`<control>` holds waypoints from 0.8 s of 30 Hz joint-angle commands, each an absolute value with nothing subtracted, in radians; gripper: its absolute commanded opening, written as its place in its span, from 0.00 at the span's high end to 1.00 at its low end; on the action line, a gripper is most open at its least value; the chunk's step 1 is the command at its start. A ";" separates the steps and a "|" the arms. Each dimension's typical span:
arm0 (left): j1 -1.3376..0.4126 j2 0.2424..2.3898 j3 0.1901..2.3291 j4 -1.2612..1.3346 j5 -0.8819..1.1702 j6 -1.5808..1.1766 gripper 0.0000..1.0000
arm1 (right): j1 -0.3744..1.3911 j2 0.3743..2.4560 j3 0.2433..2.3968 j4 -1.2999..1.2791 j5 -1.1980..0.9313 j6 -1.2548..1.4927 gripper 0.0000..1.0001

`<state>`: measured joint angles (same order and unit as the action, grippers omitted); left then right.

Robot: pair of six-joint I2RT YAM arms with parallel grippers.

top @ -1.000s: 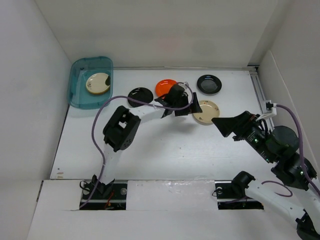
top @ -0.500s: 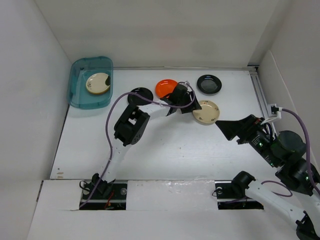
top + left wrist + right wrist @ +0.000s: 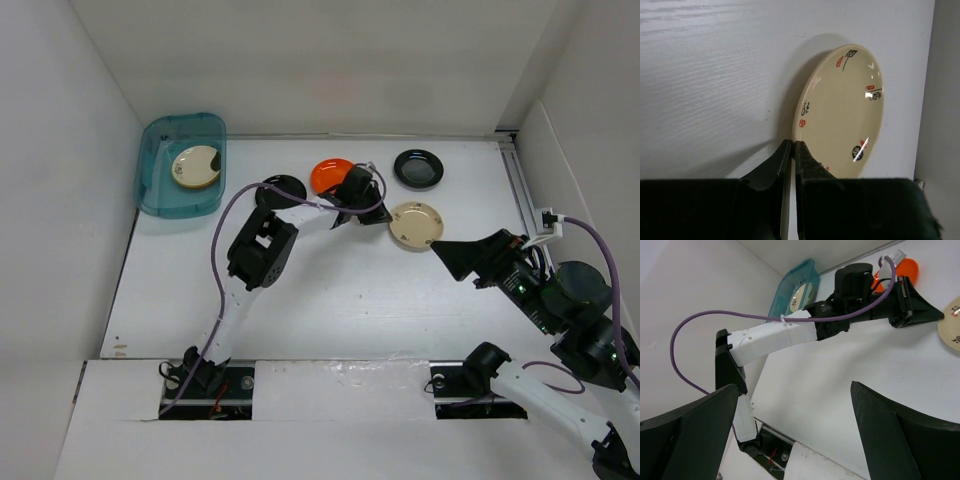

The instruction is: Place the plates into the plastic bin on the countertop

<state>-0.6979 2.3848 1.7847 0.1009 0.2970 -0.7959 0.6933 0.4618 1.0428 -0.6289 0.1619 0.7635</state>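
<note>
The cream plate's rim (image 3: 795,131) is pinched from above and below by my left gripper. I should keep carrying the cream plate until it hangs over the plate inside the teal bin (image 3: 194,166).
A cream plate (image 3: 415,225) (image 3: 845,110) with small red and black markings lies flat on the white countertop (image 3: 330,290). My left gripper (image 3: 387,214) (image 3: 793,144) is shut on its left rim, one finger under the edge and one on top. The teal plastic bin (image 3: 160,190) stands at the back left with another cream plate (image 3: 195,166) inside. An orange plate (image 3: 328,176) and a black plate (image 3: 280,187) lie by the left arm, and a second black plate (image 3: 418,168) sits further back. My right gripper (image 3: 445,250) (image 3: 794,387) hangs open above the counter, holding nothing.
White walls close in the counter on the left, back and right. A purple cable (image 3: 215,230) loops off the left arm. A metal rail (image 3: 520,185) runs along the right edge. The arm bases sit in slots at the near edge (image 3: 330,375).
My left gripper went from open to shut at the cream plate's left rim, reaching slightly further out. The right arm shifted a little to the right early on, then held still.
</note>
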 commanded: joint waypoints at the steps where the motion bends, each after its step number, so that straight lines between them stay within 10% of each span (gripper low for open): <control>1: -0.623 2.197 1.775 0.098 0.314 -0.762 1.00 | 0.689 0.469 1.057 -0.594 0.175 0.758 0.00; 24: 0.285 1.894 1.756 -0.233 0.240 -0.773 1.00 | 0.689 0.526 1.028 -0.522 0.124 0.739 0.00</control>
